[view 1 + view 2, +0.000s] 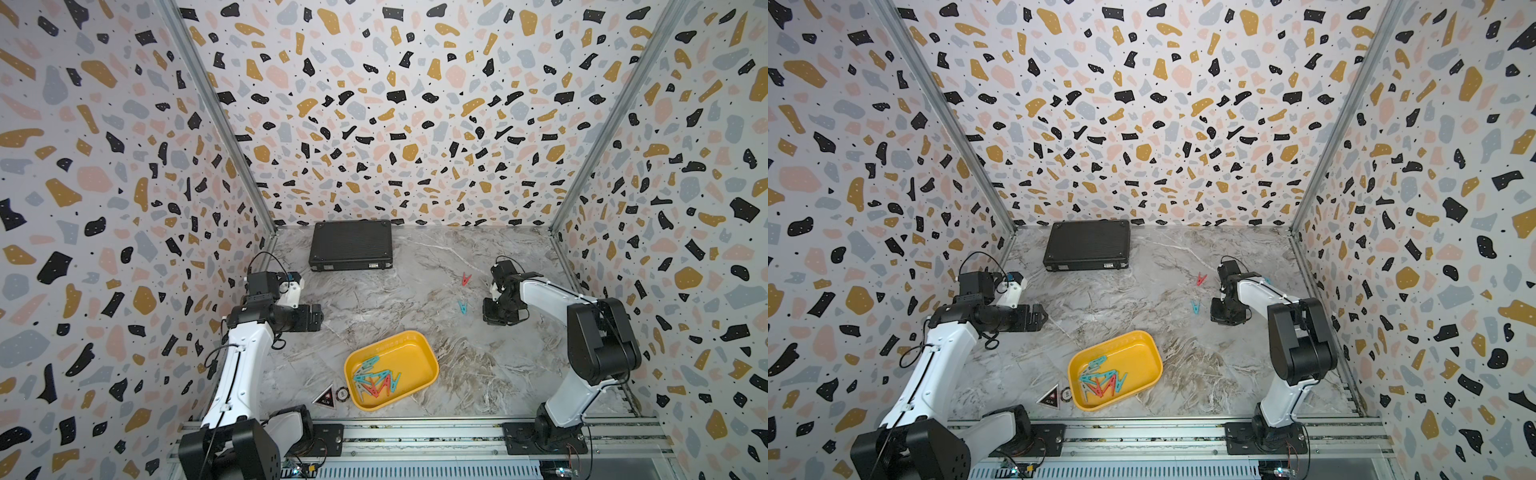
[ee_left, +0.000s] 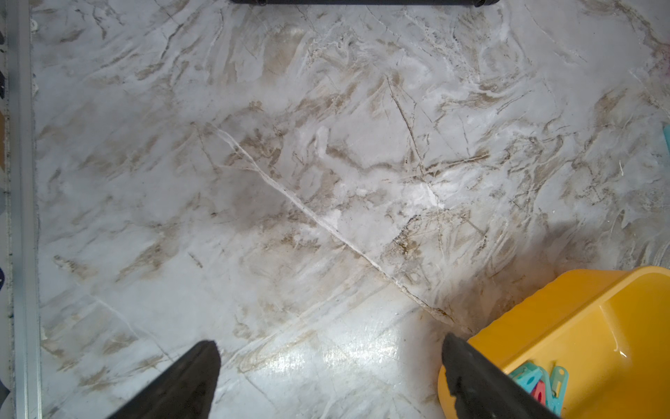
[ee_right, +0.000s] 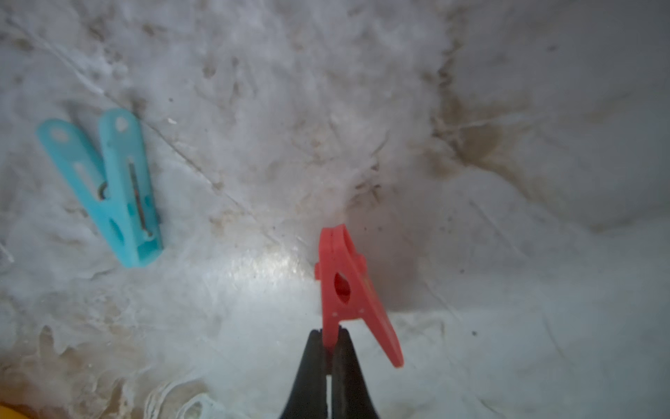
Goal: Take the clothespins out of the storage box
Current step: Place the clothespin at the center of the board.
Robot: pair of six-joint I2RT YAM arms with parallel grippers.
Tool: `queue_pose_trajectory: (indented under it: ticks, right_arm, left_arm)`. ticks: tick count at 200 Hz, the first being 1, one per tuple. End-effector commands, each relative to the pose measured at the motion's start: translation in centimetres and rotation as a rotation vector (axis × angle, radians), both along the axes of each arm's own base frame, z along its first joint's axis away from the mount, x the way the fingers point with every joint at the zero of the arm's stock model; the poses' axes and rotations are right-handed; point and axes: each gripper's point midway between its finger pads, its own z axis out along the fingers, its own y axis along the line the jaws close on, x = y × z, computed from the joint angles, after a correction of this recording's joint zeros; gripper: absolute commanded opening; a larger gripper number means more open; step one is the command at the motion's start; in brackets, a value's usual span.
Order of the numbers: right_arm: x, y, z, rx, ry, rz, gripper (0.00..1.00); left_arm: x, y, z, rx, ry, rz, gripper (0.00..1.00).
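Observation:
The red clothespin's head (image 3: 338, 259) is free and close above the marble, so my right gripper should keep on toward the clear spot (image 3: 307, 153) beside the teal clothespin and let go there.
The yellow storage box (image 1: 428, 353) (image 1: 1152, 353) sits near the table's front middle, with several teal and red clothespins (image 1: 376, 380) (image 1: 1102, 380) heaped at its near-left end. A red clothespin (image 1: 466, 278) and a teal clothespin (image 1: 462, 306) lie on the marble to the right. My right gripper (image 1: 496, 313) (image 3: 330, 333) hovers beside them, shut on one leg of another red clothespin (image 3: 344, 283), close above the table near the teal one (image 3: 116, 188). My left gripper (image 1: 316, 318) (image 2: 330, 344) is open and empty, left of and behind the box (image 2: 580, 326).
A black latched case (image 1: 351, 245) (image 1: 1088, 245) lies at the back, left of centre. A triangular sticker (image 1: 325, 398) and a round token (image 1: 342, 392) lie just left of the box. Patterned walls close three sides; an aluminium rail (image 1: 415, 432) runs along the front.

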Motion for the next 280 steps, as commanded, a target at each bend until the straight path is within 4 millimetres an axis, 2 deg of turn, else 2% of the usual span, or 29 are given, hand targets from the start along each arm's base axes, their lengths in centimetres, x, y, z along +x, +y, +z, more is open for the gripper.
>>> queue_pose_trajectory:
  ticks: [1, 51, 82, 125, 153, 198, 216, 252, 280]
  right_arm:
    - [2.5, 0.7, 1.4, 0.034, -0.063, -0.035, 0.00]
    - [3.8, 0.5, -0.3, 0.009, -0.031, -0.078, 0.00]
    - [4.4, 0.8, -0.6, 0.016, -0.029, -0.091, 0.01]
    - [4.3, 1.5, 0.5, 0.068, -0.049, -0.088, 0.26]
    - [4.3, 1.6, 2.4, 0.080, -0.085, -0.073, 0.38]
    - [3.6, 1.8, 6.4, 0.110, -0.134, -0.047, 0.40]
    - [2.9, 2.5, 8.5, 0.160, -0.164, -0.025, 0.40]
    - [0.6, 4.8, 12.9, 0.246, -0.242, 0.079, 0.40]
    - [-2.1, 8.4, 15.6, 0.312, -0.286, 0.234, 0.39]
  left_arm:
    - [0.0, 0.0, 0.3, -0.002, -0.010, -0.008, 1.00]
    - [0.0, -0.1, 0.2, -0.002, -0.010, -0.010, 1.00]
    - [0.0, 0.0, 0.3, -0.001, -0.013, -0.009, 1.00]
    - [0.0, -0.1, 0.3, -0.003, -0.012, -0.010, 1.00]
    - [-0.1, -0.1, 0.2, -0.006, -0.009, -0.011, 1.00]
    - [-0.1, -0.1, 0.3, -0.005, -0.011, -0.011, 1.00]
    - [-0.1, -0.1, 0.2, -0.007, -0.009, -0.012, 1.00]
    - [0.0, -0.2, 0.1, -0.011, -0.005, -0.014, 1.00]
    - [0.0, -0.2, 0.0, -0.014, 0.000, -0.015, 1.00]
